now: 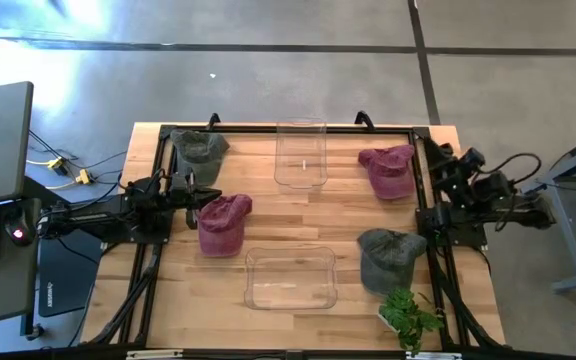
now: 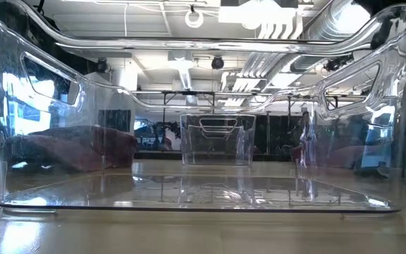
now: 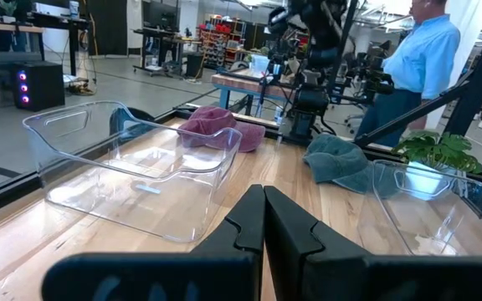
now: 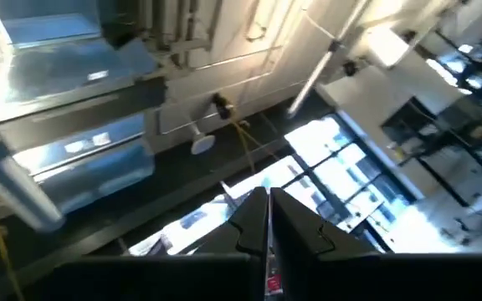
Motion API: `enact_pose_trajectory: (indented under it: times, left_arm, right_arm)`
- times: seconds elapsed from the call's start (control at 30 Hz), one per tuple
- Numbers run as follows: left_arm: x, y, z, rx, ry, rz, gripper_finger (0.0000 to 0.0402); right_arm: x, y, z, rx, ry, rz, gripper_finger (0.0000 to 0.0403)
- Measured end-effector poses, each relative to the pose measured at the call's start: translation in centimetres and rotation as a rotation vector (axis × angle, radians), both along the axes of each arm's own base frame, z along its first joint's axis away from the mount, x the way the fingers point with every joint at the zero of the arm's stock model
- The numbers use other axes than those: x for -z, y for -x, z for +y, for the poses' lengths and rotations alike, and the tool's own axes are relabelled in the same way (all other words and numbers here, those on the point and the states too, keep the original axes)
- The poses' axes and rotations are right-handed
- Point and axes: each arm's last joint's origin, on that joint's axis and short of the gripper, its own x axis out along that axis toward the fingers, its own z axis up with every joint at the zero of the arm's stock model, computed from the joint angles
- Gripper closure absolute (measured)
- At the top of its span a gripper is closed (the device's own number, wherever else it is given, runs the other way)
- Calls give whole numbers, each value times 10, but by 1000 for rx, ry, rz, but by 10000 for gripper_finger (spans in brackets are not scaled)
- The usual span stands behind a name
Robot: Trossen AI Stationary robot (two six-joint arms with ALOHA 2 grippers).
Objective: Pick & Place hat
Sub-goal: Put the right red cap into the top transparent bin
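Observation:
My right gripper continues to swing over and closes on the hat's top (image 1: 393, 158), because the maroon hat (image 1: 388, 172) is lying free beside the far clear bin.
Four hats lie on the wooden table. A maroon hat (image 1: 223, 222) sits at left centre and a grey-green hat (image 1: 200, 148) at the far left corner. Another maroon hat (image 1: 388, 170) (image 3: 220, 127) lies far right, and a grey hat (image 1: 388, 258) (image 3: 341, 159) near right. My left gripper (image 1: 203, 197) (image 3: 264, 217) is shut beside the left maroon hat's far-left edge, with nothing between its fingers. My right gripper (image 4: 269, 209) is shut, folded back at the table's right edge and pointing up toward the ceiling.
A clear bin (image 1: 301, 153) (image 3: 132, 159) stands at the far middle and another clear bin (image 1: 290, 277) (image 2: 203, 190) at the near middle. A potted plant (image 1: 408, 315) sits at the near right corner. A person in a blue shirt (image 3: 425, 58) stands beyond the table's right side.

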Motion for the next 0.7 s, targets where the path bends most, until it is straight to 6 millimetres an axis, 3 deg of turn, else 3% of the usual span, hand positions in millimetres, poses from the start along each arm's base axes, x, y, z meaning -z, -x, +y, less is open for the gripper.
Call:
enact_pose_trajectory:
  times: [0.27, 0.43, 0.57, 0.7]
  left_arm:
    - [0, 0, 0, 1, 0, 0, 401]
    - [0, 0, 0, 0, 0, 0, 401]
    - [0, 0, 0, 1, 0, 0, 401]
    - [0, 0, 0, 1, 0, 0, 401]
  right_arm:
    - [-57, -26, -5, 164, -297, 401, 391]
    - [-90, -37, -12, 166, -471, 561, 391]
    - [-100, -52, -25, 102, -628, 778, 391]
    - [-93, -74, -53, -4, -757, 1019, 391]
